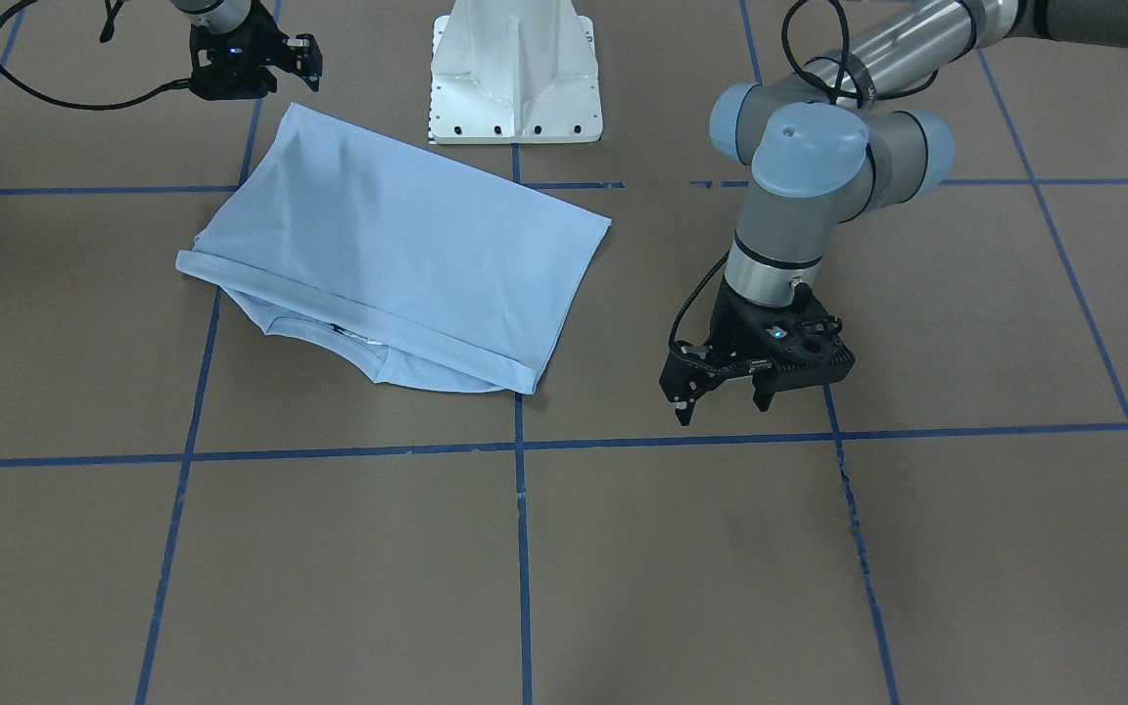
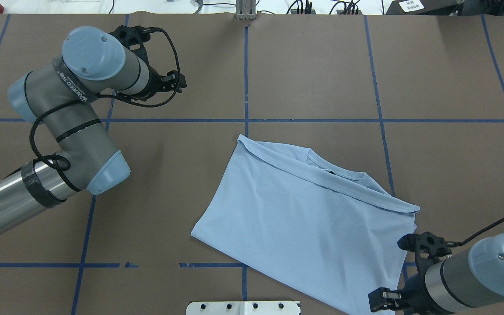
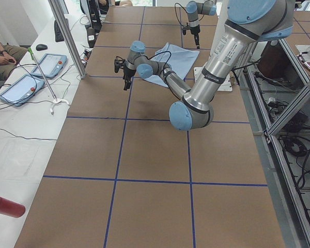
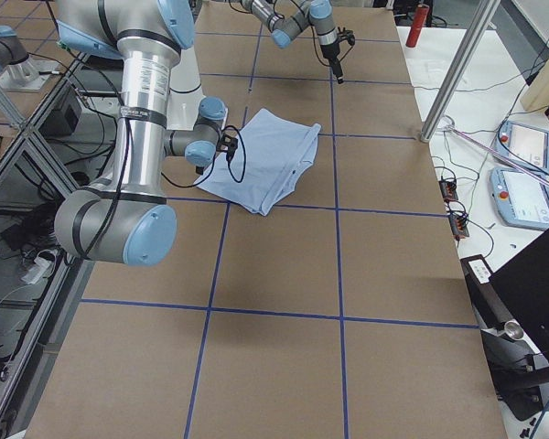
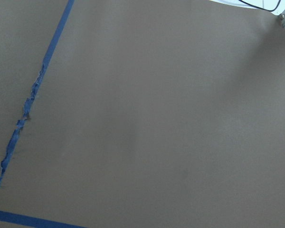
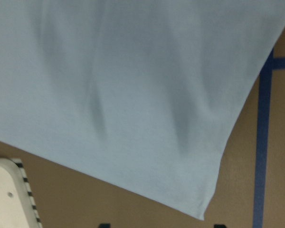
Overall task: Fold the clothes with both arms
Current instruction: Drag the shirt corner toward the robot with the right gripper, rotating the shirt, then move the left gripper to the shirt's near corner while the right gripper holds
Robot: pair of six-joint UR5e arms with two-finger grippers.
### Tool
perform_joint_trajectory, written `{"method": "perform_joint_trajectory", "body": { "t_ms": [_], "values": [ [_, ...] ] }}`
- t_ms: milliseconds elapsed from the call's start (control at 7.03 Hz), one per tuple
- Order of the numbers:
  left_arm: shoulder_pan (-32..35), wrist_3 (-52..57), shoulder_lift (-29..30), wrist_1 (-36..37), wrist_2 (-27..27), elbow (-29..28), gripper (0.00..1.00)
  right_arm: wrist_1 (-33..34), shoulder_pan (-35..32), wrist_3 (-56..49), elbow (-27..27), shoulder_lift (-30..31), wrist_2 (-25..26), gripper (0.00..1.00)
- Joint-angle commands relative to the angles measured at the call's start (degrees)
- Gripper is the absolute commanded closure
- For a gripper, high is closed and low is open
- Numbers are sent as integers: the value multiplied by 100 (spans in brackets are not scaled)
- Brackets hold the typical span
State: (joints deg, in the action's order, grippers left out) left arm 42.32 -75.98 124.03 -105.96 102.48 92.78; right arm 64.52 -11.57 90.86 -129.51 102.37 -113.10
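Note:
The light blue T-shirt's edge [image 1: 454, 164] by the white base lies at a slant, so my left gripper should grab that edge's corner on its own side [image 1: 602, 222] and turn the T-shirt first.
The light blue T-shirt [image 1: 398, 255] lies folded flat on the brown table, its collar edge towards the operators' side and its chest print hidden. It also shows in the overhead view [image 2: 304, 218] and the right wrist view [image 6: 133, 95]. My right gripper [image 1: 260, 70] hangs open just above the shirt's corner near the base, holding nothing; it shows at the overhead view's lower right [image 2: 403, 271]. My left gripper [image 1: 724, 403] is open and empty, low over bare table well to the shirt's side [image 2: 171, 83]. The left wrist view shows mostly table.
The white pedestal base [image 1: 515, 78] stands at the robot's edge, close to the shirt's near corner [image 6: 9, 190]. Blue tape lines [image 1: 520, 446] grid the table. A metal post [image 3: 67, 36] and a side table with tablets [image 3: 20, 88] stand at the far side.

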Motion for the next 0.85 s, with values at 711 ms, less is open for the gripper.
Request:
{"method": "perform_joint_trajectory", "body": {
  "t_ms": [711],
  "values": [
    [-2761,-4238,-660,504,-411,1242,9,-10,-2015,-51,66,-937,16,0]
  ]
}}
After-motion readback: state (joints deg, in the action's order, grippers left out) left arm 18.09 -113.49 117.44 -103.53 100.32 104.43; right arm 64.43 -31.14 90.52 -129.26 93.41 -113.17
